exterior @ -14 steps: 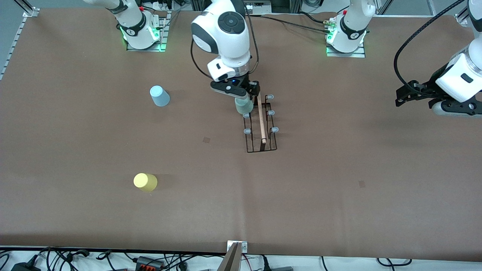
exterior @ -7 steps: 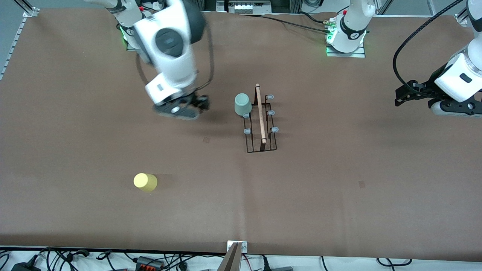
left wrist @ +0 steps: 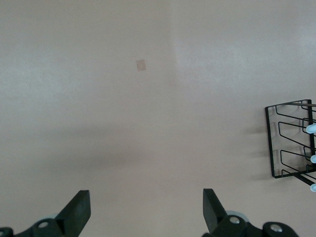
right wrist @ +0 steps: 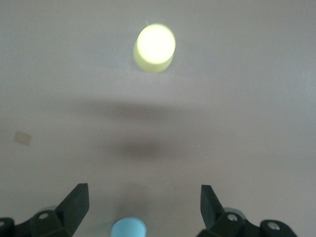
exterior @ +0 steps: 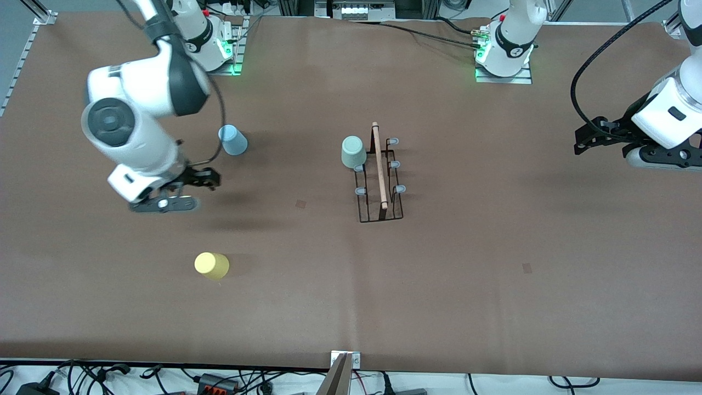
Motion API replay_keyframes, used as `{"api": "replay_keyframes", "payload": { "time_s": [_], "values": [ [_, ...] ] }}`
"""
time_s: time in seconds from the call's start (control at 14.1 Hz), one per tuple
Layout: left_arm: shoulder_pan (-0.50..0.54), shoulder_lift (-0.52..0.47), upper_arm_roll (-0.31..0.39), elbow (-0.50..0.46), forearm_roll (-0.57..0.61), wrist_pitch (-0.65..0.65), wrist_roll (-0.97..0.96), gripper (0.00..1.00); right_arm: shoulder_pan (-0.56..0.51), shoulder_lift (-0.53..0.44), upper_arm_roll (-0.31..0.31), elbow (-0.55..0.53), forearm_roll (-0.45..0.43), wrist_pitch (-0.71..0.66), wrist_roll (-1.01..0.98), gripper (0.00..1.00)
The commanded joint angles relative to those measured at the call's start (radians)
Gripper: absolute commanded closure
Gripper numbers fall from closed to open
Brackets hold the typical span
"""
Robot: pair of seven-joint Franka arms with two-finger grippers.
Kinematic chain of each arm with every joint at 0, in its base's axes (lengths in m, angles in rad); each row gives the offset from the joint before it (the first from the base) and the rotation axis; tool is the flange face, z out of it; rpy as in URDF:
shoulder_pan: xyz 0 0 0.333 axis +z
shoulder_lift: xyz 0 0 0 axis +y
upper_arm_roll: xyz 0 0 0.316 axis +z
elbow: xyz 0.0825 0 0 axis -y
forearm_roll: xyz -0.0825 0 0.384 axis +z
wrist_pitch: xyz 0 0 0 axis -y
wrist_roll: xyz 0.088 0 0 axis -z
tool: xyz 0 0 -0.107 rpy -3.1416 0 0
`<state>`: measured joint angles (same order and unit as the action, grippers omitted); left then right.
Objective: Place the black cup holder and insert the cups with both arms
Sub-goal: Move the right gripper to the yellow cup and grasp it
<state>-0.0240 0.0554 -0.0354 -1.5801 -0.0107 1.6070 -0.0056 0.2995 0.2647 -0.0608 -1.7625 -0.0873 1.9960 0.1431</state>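
My gripper will shift the black cup holder (exterior: 380,178) slightly when lowering the yellow cup onto the holder's peg, because the holder stands loose on a thin wire base (exterior: 381,220).
The black cup holder (exterior: 379,189) stands mid-table, its wooden rod handle (exterior: 379,164) on top. The mint green cup (exterior: 354,152) sits upside down on its prong farthest from the front camera, on the right arm's side. The light blue cup (exterior: 233,140) and the yellow cup (exterior: 211,265) stand upside down toward the right arm's end. My right gripper (exterior: 200,180) is open and empty, over bare table between these two cups; its wrist view (right wrist: 143,192) shows the yellow cup (right wrist: 154,47) and the blue cup (right wrist: 128,228). My left gripper (exterior: 589,140) waits open and empty (left wrist: 145,195) at the left arm's end; the holder (left wrist: 291,143) shows there.
Two small tape marks (exterior: 300,203) (exterior: 527,268) lie on the brown table. Both arm bases (exterior: 208,49) (exterior: 504,55) stand along the edge farthest from the front camera. Cables (exterior: 219,381) run along the near edge.
My right gripper has let go of the mint green cup on the holder's prong and swung toward the right arm's end, now between the blue and yellow cups. The left arm has barely moved.
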Motion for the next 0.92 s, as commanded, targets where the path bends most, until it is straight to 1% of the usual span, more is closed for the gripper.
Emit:
{"api": "replay_keyframes", "payload": {
  "time_s": [0.0,0.14,0.35,0.42,0.57,0.71,0.85],
  "values": [
    [0.003,-0.012,-0.009,-0.008,-0.011,-0.004,0.012,0.0,-0.046,-0.027,0.021,-0.144,-0.002,0.252,-0.101,0.0],
    [0.003,-0.012,-0.009,-0.008,-0.011,-0.004,0.009,0.0,-0.051,0.002,0.019,-0.19,-0.002,0.418,-0.112,0.0],
    [0.003,-0.012,-0.009,-0.008,-0.011,-0.004,0.009,0.0,-0.083,0.082,0.019,-0.178,-0.003,0.532,-0.175,0.0],
    [0.004,-0.012,-0.009,-0.008,-0.011,-0.005,0.009,0.0,-0.089,0.108,0.019,-0.163,-0.003,0.567,-0.177,0.0],
    [0.004,-0.012,-0.009,-0.008,-0.011,-0.005,0.009,0.0,-0.111,0.163,0.021,-0.12,0.0,0.587,-0.18,0.0],
    [0.004,-0.012,-0.009,-0.008,-0.011,-0.005,0.01,0.0,-0.114,0.198,0.024,-0.111,0.004,0.624,-0.178,0.0],
    [0.004,-0.012,-0.008,-0.008,-0.011,-0.005,0.015,0.0,-0.114,0.237,0.027,-0.111,0.009,0.7,-0.174,0.0]
  ]
}}
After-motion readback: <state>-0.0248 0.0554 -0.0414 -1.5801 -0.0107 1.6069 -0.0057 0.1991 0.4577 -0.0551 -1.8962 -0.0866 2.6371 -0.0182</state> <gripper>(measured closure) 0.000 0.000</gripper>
